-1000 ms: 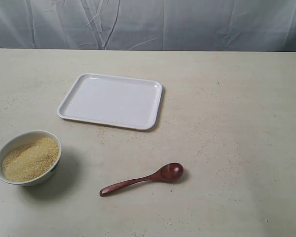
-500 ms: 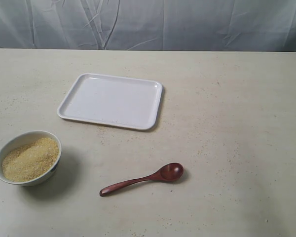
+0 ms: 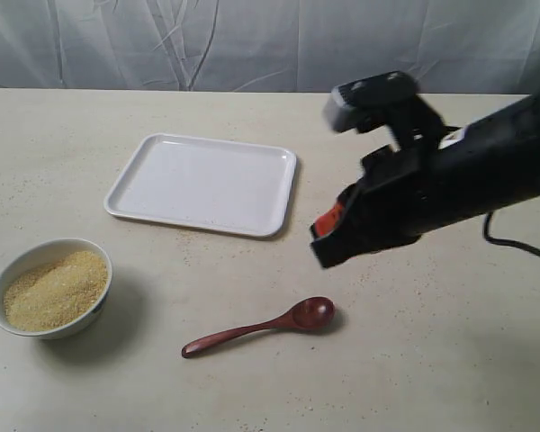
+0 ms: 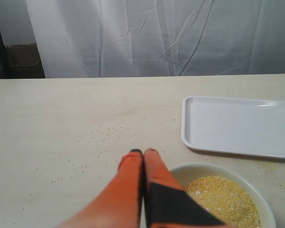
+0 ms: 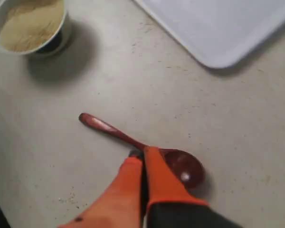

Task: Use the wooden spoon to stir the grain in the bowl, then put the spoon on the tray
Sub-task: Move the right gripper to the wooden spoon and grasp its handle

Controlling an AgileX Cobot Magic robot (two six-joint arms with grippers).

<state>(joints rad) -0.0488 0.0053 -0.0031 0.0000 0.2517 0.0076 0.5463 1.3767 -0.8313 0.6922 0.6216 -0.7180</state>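
Note:
My gripper is to set the spoon's head in the bowl. The wooden spoon is longer than the bowl's width (image 3: 54,289), so I expect the spoon's handle (image 3: 227,337) to then lean out over the bowl's rim.
The wooden spoon (image 3: 261,328) lies flat on the table, head to the right. My right gripper (image 3: 321,253) hangs above the spoon's head, fingers shut and empty. In the right wrist view the gripper (image 5: 142,154) overlaps the spoon (image 5: 109,129) where handle meets head. The white bowl (image 3: 72,326) with grain (image 3: 54,290) stands at the front left. The tray (image 3: 202,183) lies behind it, empty. In the left wrist view my left gripper (image 4: 143,153) is shut, just beside the bowl (image 4: 218,167) of grain (image 4: 223,199), with the tray (image 4: 237,126) beyond. The left gripper is outside the exterior view.
Loose grains are scattered over the pale table (image 3: 450,360). A white curtain (image 3: 270,40) closes off the far edge. The black right arm (image 3: 468,175) reaches in from the right, over the table's right half.
The right arm has swung into the exterior view from the right and now hovers over the spoon. Spoon, bowl and tray have not moved.

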